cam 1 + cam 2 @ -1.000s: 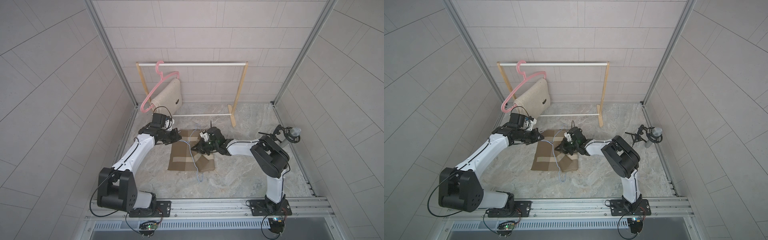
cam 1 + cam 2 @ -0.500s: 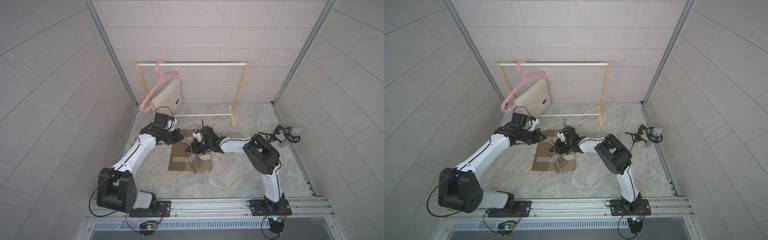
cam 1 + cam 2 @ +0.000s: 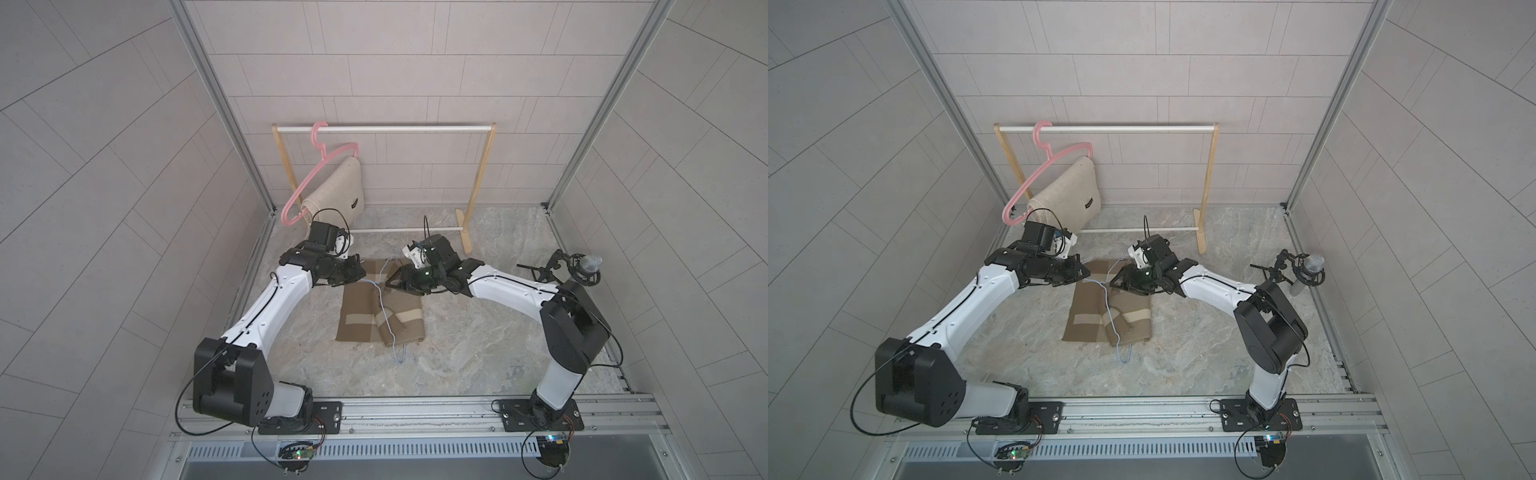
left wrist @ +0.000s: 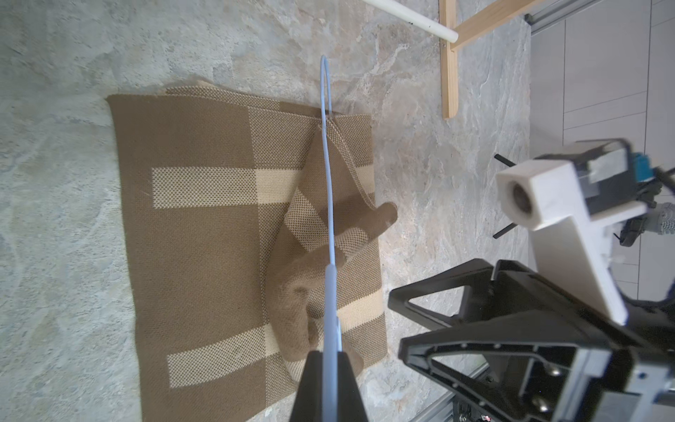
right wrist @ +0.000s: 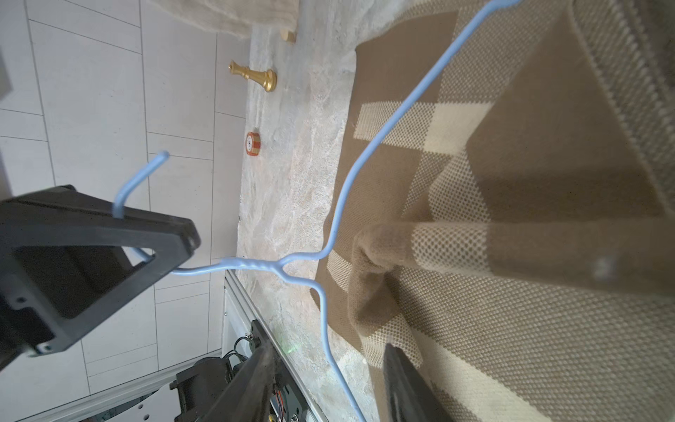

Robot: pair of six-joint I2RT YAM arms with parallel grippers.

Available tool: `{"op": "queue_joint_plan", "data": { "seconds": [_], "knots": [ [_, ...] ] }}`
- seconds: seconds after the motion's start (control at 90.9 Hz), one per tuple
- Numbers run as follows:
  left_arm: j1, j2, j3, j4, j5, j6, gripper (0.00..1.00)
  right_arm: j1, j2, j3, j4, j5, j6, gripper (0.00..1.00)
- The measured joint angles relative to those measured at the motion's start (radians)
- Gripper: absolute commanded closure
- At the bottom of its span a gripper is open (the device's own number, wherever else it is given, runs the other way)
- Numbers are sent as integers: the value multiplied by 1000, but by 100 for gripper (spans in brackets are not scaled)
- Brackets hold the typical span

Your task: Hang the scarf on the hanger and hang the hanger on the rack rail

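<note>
The scarf's fold [image 3: 387, 317] is bunched up against the hanger in my left gripper, so next my right gripper takes the hanger [image 3: 372, 281] to let my left gripper pull the scarf's fold through.
The brown scarf [image 3: 361, 316] [image 3: 1088, 316] with cream stripes lies on the floor, its right side folded over and bunched. A thin blue wire hanger [image 3: 384, 311] [image 3: 1108, 307] lies slanted across it. My left gripper [image 3: 360, 275] [image 3: 1086, 274] [image 4: 330, 365] is shut on the hanger [image 4: 328, 204] near its hook. My right gripper [image 3: 390, 284] [image 3: 1115, 282] [image 5: 328, 365] stands open just above the scarf [image 5: 511, 310], by its far right corner. One arm of the hanger [image 5: 365, 157] runs just beyond the open fingertips. The bunched fold rests against the wire.
A wooden rack [image 3: 386, 128] stands at the back wall. A pink hanger [image 3: 320, 166] with a cream cloth [image 3: 338, 195] hangs at its left end. A microphone [image 3: 588, 266] stands at the right. A gold chess piece [image 5: 255, 76] and a small orange object [image 5: 252, 143] sit by the wall.
My right gripper has gone from shut to open and let go of the scarf fold, after shifting a little left. The left gripper still holds the hanger.
</note>
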Motion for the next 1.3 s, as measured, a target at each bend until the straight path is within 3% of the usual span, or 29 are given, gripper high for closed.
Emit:
{"op": "queue_joint_plan", "data": {
  "seconds": [0.209, 0.451, 0.594, 0.737, 0.957, 1.112, 1.299],
  "knots": [
    [-46, -6, 32, -25, -26, 11, 100, -43, 41, 21, 5, 2, 79, 44],
    [-82, -6, 55, -42, -59, 16, 100, -47, 151, 72, 102, 1, 237, 47],
    [-89, -6, 59, -48, -64, 18, 98, -32, 207, 137, 129, -3, 283, 58],
    [-89, -6, 62, -53, -64, 23, 94, -13, 221, 163, 152, -22, 305, 79],
    [-89, -23, 85, -81, -84, 53, 72, -27, 217, 120, 145, -43, 300, 98],
    [-75, -100, 87, -104, -109, 45, 46, -54, 197, 93, 141, -76, 294, 100],
    [-23, -264, 33, -93, -167, 1, 30, -85, 161, 70, 153, -135, 289, 100]
  ]
}}
